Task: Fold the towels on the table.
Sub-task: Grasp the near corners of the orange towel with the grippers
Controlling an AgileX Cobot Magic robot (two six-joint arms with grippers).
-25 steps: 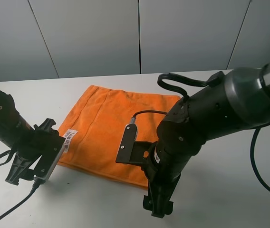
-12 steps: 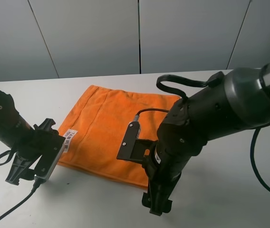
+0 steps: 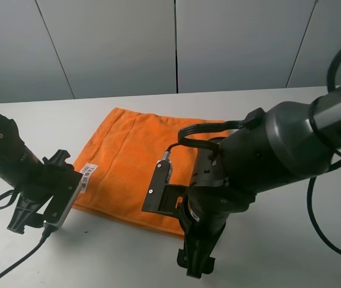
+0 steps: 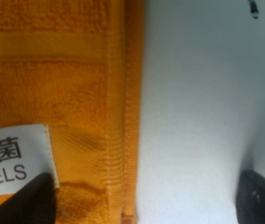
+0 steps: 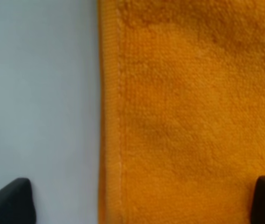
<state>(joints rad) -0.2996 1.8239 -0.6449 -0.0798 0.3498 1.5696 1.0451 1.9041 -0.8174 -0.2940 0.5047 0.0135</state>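
A second orange edge (image 5: 101, 154) shows under the towel's hem. I expect the orange towel (image 3: 140, 162) to fold over with both layers together when I lift it.
The orange towel (image 3: 137, 159) lies flat on the white table (image 3: 290, 240), with its white label (image 3: 87, 174) at the near left corner. My left arm (image 3: 14, 165) ends beside that corner. In the left wrist view the left gripper (image 4: 144, 205) is open. One fingertip (image 4: 27, 200) is over the label (image 4: 11, 158) and the other (image 4: 261, 196) is over bare table, so they straddle the hem (image 4: 128, 116). My right arm (image 3: 230, 174) covers the towel's near right corner. The right gripper (image 5: 137, 205) is open and straddles the hem (image 5: 109, 116) of the towel (image 5: 193, 102).
Grey wall panels (image 3: 176, 42) stand behind the table. A black cable (image 3: 8, 264) trails from the left arm over the near left table. Cables (image 3: 332, 204) loop beside the right arm.
The right arm has shifted a little to the left and nearer, its bulk now over more of the towel's near right part. The left arm and the towel have not moved.
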